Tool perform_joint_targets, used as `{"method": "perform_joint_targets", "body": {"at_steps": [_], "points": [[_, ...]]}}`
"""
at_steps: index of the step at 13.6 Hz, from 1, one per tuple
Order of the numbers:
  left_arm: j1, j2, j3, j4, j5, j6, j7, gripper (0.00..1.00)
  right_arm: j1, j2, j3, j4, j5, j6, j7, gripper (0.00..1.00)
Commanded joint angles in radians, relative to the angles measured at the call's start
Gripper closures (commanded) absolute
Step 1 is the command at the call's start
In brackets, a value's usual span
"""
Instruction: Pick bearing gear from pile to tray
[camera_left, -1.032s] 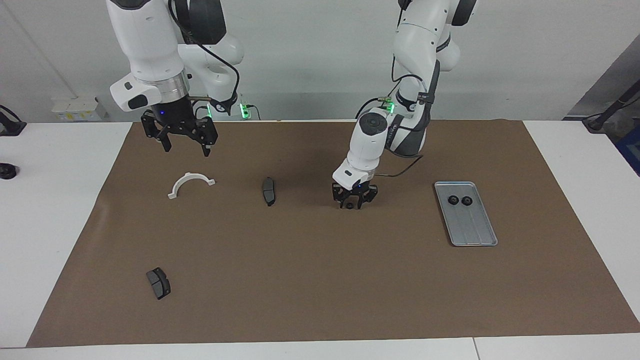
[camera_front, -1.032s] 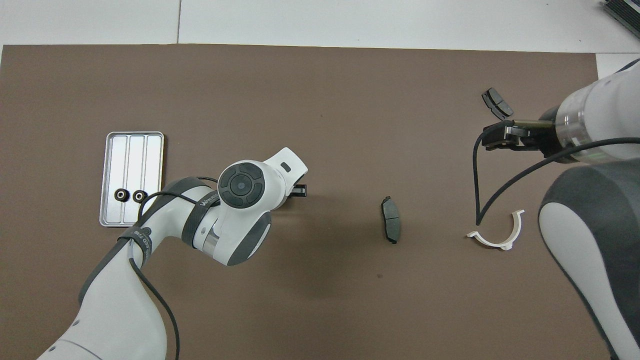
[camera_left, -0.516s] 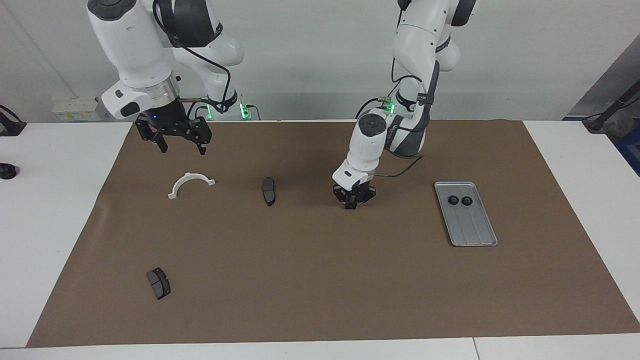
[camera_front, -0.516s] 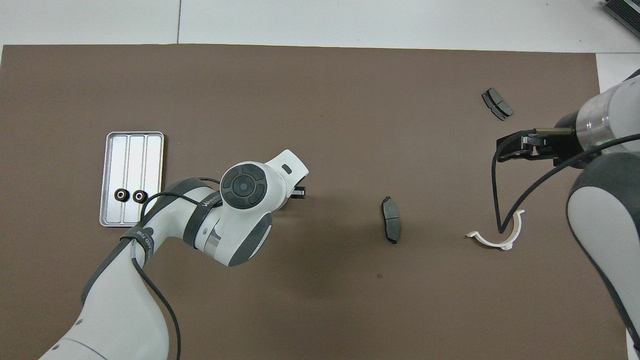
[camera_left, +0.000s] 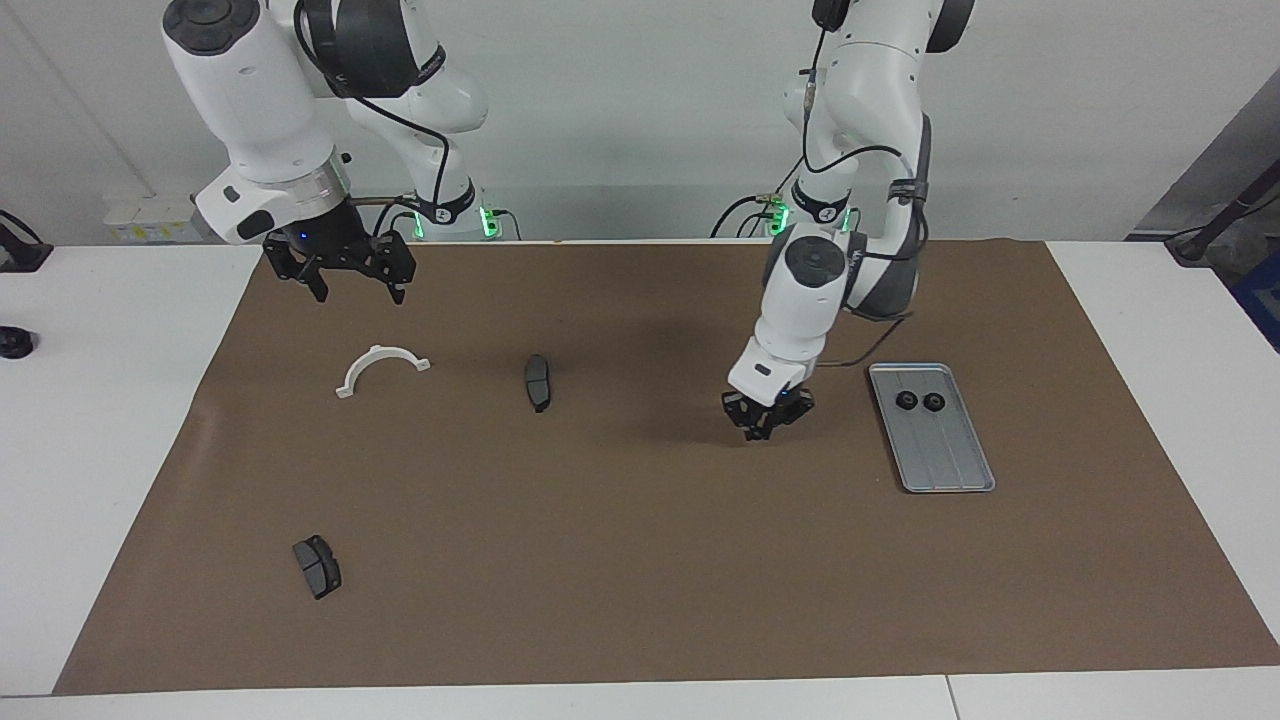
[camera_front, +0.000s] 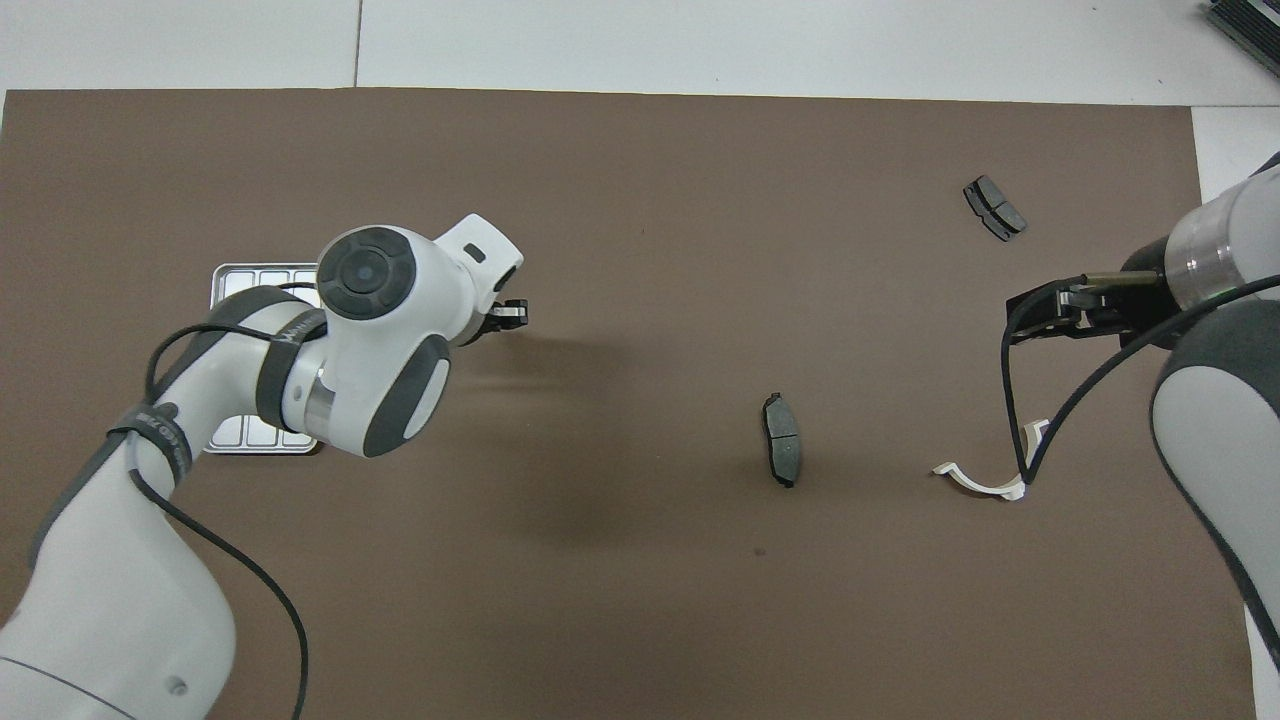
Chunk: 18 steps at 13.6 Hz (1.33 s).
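Note:
The silver tray is bare past its black gears, so I should keep moving the gear in my left gripper toward that empty end (camera_left: 964, 444) and release it there.
My left gripper (camera_left: 765, 428) hangs low over the brown mat, beside the tray (camera_left: 945, 455). Its fingers are shut on a tiny black gear that barely shows between them. It also shows in the overhead view (camera_front: 510, 315). The silver grooved tray holds two black gears (camera_left: 906, 401) at its end nearer the robots. In the overhead view the left arm covers most of the tray (camera_front: 250, 272). The pile's other parts lie scattered: a white half-ring bracket (camera_left: 382, 368), a brake pad (camera_left: 538, 381) mid-mat and another brake pad (camera_left: 317, 566). My right gripper (camera_left: 340, 285) is open and empty over the mat.
The brown mat (camera_left: 640, 560) covers most of the white table. The bracket (camera_front: 985, 482) and the two brake pads (camera_front: 781, 452) (camera_front: 994, 208) lie toward the right arm's end. The right gripper (camera_front: 1040, 310) hangs raised above the bracket's area and waits.
My left gripper closed on the gear on the mat, lifted it and moved toward the tray. My right gripper shifted a little sideways, away from the left one.

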<state>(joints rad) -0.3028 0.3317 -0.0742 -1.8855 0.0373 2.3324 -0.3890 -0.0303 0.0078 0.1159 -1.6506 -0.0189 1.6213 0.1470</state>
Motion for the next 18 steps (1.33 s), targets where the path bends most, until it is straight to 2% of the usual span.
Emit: {"method": "perform_joint_targets", "body": {"at_steps": [1,5,9,10,11,13,15,16,18], "points": [[0.135,-0.023,-0.012,-0.001,0.016,-0.062,0.129,0.97,-0.011,-0.031,0.001,-0.031,0.034,-0.005,-0.027,0.00],[0.305,-0.039,-0.013,-0.026,0.013,-0.097,0.362,0.97,-0.006,-0.029,0.001,-0.029,0.040,0.005,0.017,0.00],[0.396,-0.049,-0.010,-0.064,0.012,-0.070,0.516,0.96,-0.008,-0.026,0.002,-0.020,0.040,0.009,0.013,0.00],[0.401,-0.049,-0.010,-0.066,0.012,-0.065,0.519,0.93,-0.006,-0.026,0.002,-0.020,0.040,0.008,0.008,0.00],[0.401,-0.049,-0.010,-0.070,0.012,-0.050,0.518,0.79,-0.008,-0.028,0.002,-0.020,0.040,0.009,0.008,0.00],[0.401,-0.048,-0.010,-0.069,0.012,-0.044,0.516,0.35,-0.006,-0.028,0.002,-0.020,0.040,0.009,0.006,0.00],[0.398,-0.043,-0.010,-0.054,0.012,-0.053,0.513,0.06,-0.006,-0.028,0.002,-0.020,0.040,0.009,0.006,0.00],[0.395,-0.043,-0.010,-0.040,0.012,-0.059,0.513,0.00,-0.008,-0.028,0.002,-0.020,0.040,0.009,0.008,0.00],[0.384,-0.045,-0.016,0.027,0.004,-0.134,0.507,0.00,-0.008,-0.028,0.002,-0.020,0.040,0.009,0.006,0.00]]}}
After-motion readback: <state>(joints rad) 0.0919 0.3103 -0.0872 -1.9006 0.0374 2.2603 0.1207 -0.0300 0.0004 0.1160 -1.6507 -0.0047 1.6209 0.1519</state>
